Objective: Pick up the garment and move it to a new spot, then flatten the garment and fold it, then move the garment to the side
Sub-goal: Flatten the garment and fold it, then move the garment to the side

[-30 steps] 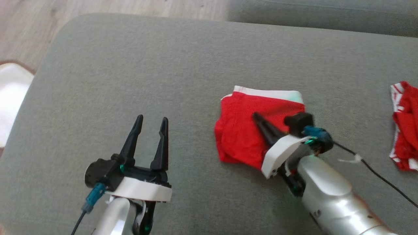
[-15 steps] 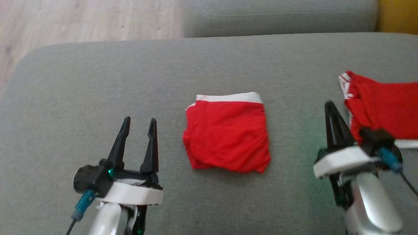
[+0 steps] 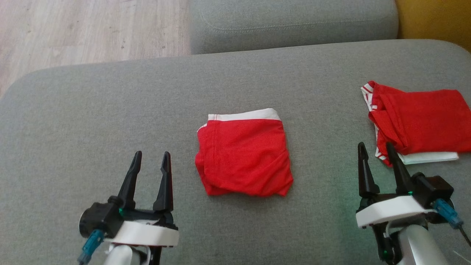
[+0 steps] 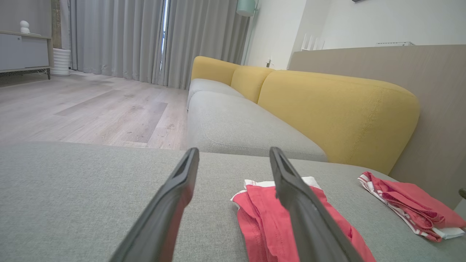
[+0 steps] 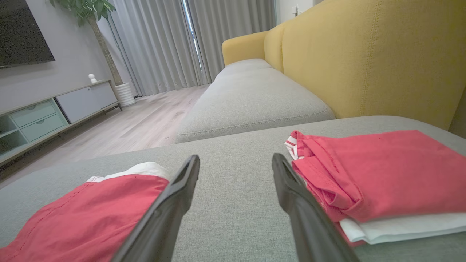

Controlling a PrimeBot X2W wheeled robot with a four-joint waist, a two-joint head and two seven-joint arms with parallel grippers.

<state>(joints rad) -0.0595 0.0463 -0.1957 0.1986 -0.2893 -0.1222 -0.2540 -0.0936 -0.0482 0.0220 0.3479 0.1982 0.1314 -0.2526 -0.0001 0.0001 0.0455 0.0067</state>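
Observation:
I expect the garment to stay folded and only rumple a little when I carry it to the pile, because the garment's near edge [image 3: 247,193] is rounded and tucked in.
The garment [image 3: 244,156] is a red piece with a white waistband, folded into a rough square in the middle of the grey seat cushion [image 3: 110,110]. Nothing touches it. My left gripper [image 3: 152,153] stands open to its lower left, fingers empty. My right gripper [image 3: 375,146] stands open to its lower right, also empty. In the left wrist view the garment [image 4: 258,222] lies partly behind the right finger of the left gripper [image 4: 233,151]. In the right wrist view the garment [image 5: 80,214] lies left of the right gripper [image 5: 236,157].
A second pile of folded red and white clothes [image 3: 415,121] lies at the cushion's right edge, close to my right gripper's fingertips. Beyond are another grey seat cushion [image 3: 290,22], the yellow sofa back [image 3: 434,18] and wooden floor [image 3: 73,29] at the far left.
My right gripper was shut and pressed on the garment; it has drawn back to the lower right and opened. The head camera has shifted. The left gripper stays open.

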